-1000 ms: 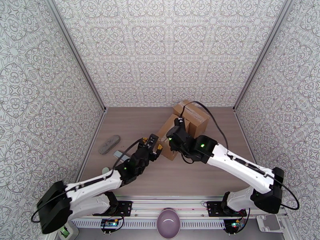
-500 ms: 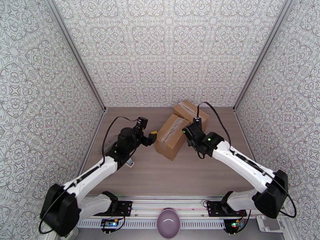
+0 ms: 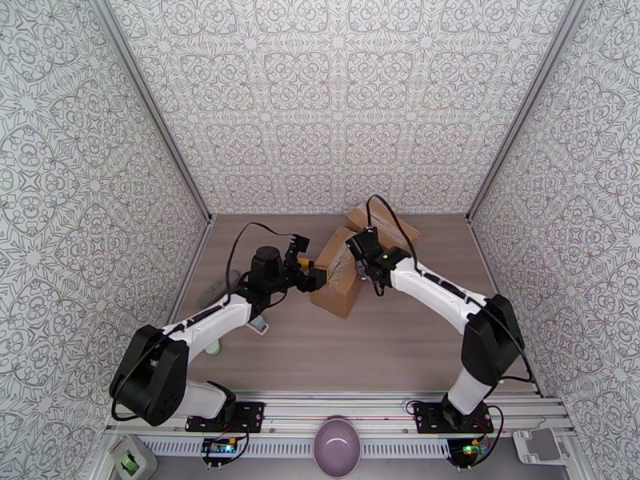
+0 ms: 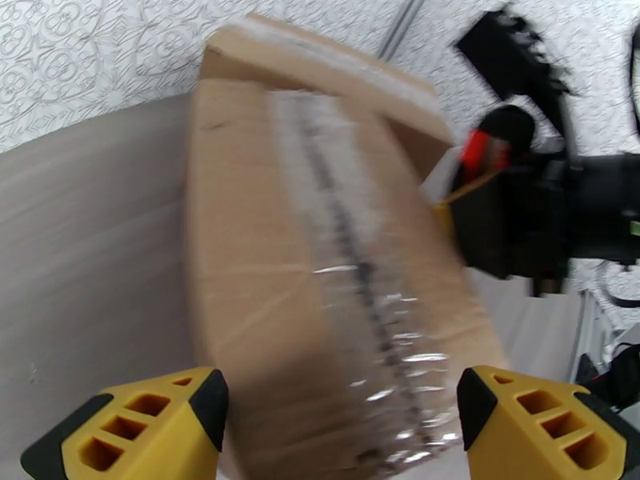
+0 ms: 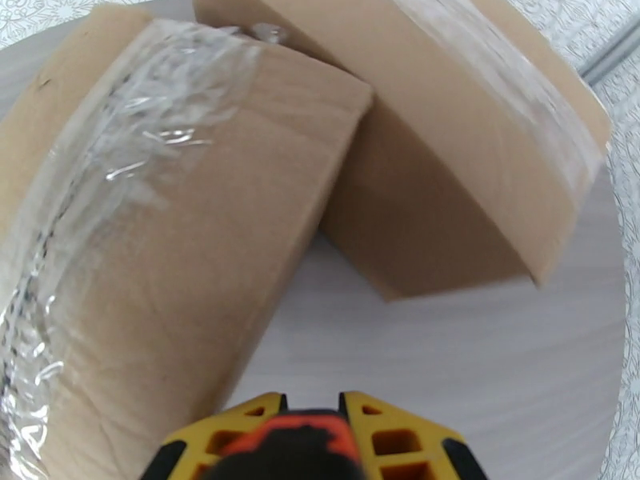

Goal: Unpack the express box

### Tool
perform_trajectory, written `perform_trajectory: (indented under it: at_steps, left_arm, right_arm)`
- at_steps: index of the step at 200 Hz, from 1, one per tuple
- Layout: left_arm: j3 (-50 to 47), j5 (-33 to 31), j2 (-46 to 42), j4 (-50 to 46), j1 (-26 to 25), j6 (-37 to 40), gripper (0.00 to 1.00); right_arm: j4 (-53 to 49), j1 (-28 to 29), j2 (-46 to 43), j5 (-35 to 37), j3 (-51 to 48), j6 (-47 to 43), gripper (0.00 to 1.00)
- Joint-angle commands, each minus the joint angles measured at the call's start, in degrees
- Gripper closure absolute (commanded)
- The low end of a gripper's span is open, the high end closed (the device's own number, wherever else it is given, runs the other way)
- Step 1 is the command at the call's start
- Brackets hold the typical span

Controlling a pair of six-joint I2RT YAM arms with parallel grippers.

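My grippers are still to make the cut, and the express box's far end rests against the second box, with its tape seam slanting away. They should turn the box clear and crosswise first.
The taped cardboard express box (image 3: 336,275) lies mid-table, its clear-tape seam (image 4: 352,258) running along the top. A second cardboard box (image 3: 386,224) leans against its far end (image 5: 456,138). My left gripper (image 3: 310,274) is at the near box's left side, open wide, with the yellow fingers (image 4: 136,426) spread on either side of the box's near end. My right gripper (image 3: 360,251) hovers over the box's far right corner, shut on an orange and black tool (image 5: 296,442). That tool shows red (image 4: 484,150) in the left wrist view.
A small white item (image 3: 260,324) and a pale green object (image 3: 210,346) lie under my left arm. A grey object (image 3: 210,288) rests by the left wall. A purple bowl (image 3: 338,446) sits below the front rail. Patterned walls enclose the table.
My left arm swung toward the back and brought its gripper to the box's left side. My right gripper drew back off the box, then moved to its far corner.
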Motion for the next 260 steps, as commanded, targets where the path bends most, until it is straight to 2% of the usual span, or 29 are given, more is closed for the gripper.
perform_trajectory:
  at_steps: [1, 22, 49, 87, 128, 142, 155, 176, 200, 235, 260]
  left_arm:
    - [-3.1, 4.2, -1.4, 3.6, -0.2, -3.4, 0.19]
    - [-5.6, 4.2, -4.1, 1.7, -0.9, -3.3, 0.19]
    - [-9.2, 1.1, -10.3, -2.3, -2.4, -2.3, 0.19]
    - [-11.3, -4.1, -17.2, -8.6, -7.2, -0.1, 0.18]
    - [-10.8, -10.6, -22.8, -15.7, -9.9, 3.5, 0.17]
    - [-9.7, -13.0, -25.0, -18.5, -9.0, 6.6, 0.17]
    - [-6.7, -13.2, -25.3, -21.3, -6.2, 8.8, 0.16]
    - [0.1, -11.7, -21.2, -24.4, 0.3, 11.1, 0.16]
    - [9.8, -10.8, -11.6, -25.9, 6.7, 12.3, 0.16]
    - [24.9, -6.6, 3.5, -27.8, 12.3, 13.2, 0.14]
    - [33.9, -2.3, 13.7, -27.6, 15.9, 8.3, 0.14]
  right_arm:
    - [3.5, 0.1, 3.0, -3.6, 4.4, -3.2, 1.00]
    - [4.7, 0.1, 5.5, -5.9, 7.3, -5.0, 1.00]
    - [4.8, 0.1, 8.9, -8.5, 11.5, -7.2, 1.00]
    - [6.8, 0.1, 12.0, -13.0, 14.9, -10.7, 1.00]
    - [5.1, -0.3, 12.1, -8.2, 17.3, -14.4, 1.00]
    - [4.5, -1.2, 10.9, -6.9, 16.7, -14.1, 1.00]
    - [4.7, -1.9, 8.7, -5.9, 14.9, -13.8, 1.00]
    - [4.7, -2.3, 4.7, -4.2, 11.7, -13.5, 1.00]
    - [4.6, -2.3, -1.2, -4.9, 5.6, -11.3, 1.00]
    - [6.4, -0.9, -11.4, -7.4, -6.3, -8.9, 1.00]
    - [5.7, 2.7, -14.9, -7.1, -11.5, -8.5, 1.00]
